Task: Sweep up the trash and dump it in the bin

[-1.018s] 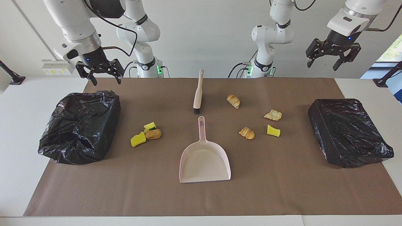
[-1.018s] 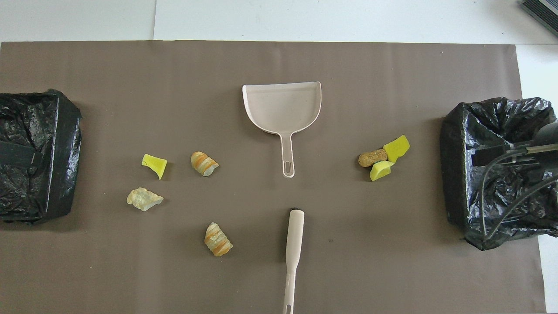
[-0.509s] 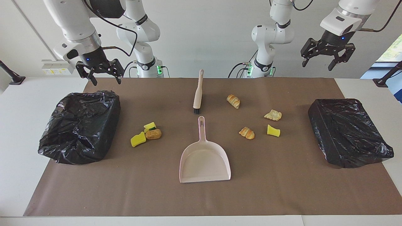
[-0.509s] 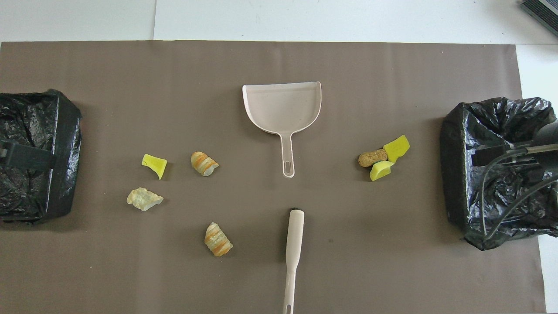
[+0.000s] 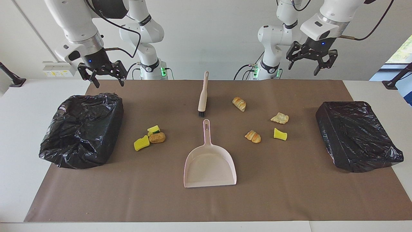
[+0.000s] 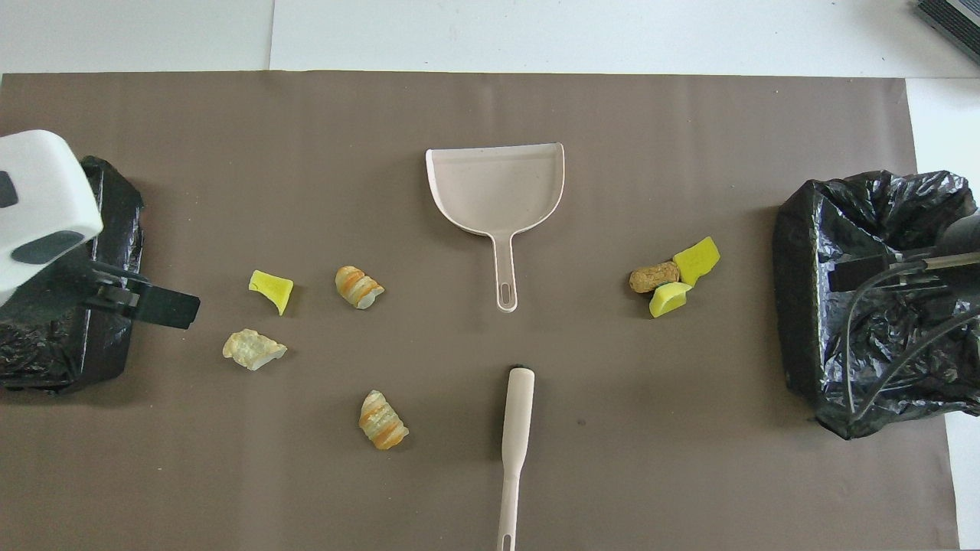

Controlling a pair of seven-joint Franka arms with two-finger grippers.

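Observation:
I can see the brush handle clear of the croissants, pointing toward my arms, so my left gripper keeps on to the handle's thin end and closes there.
The trash lies in two groups on the brown mat. Two yellow sponge chunks and a brown bread piece lie toward the right arm's end. Two croissants, a pale pastry and a yellow chunk lie toward the left arm's end. One black-bagged bin stands at the right arm's end, another at the left arm's. My right gripper hangs open over its bin's edge. My left gripper hangs open, high over the mat beside its bin.
A beige dustpan lies mid-mat, handle toward the robots. A beige brush lies nearer to the robots, in line with that handle, bristles toward it. White tabletop borders the mat.
My left gripper has swung from above its bin toward the middle of the table, still open and empty. The right arm and everything on the mat have stayed put.

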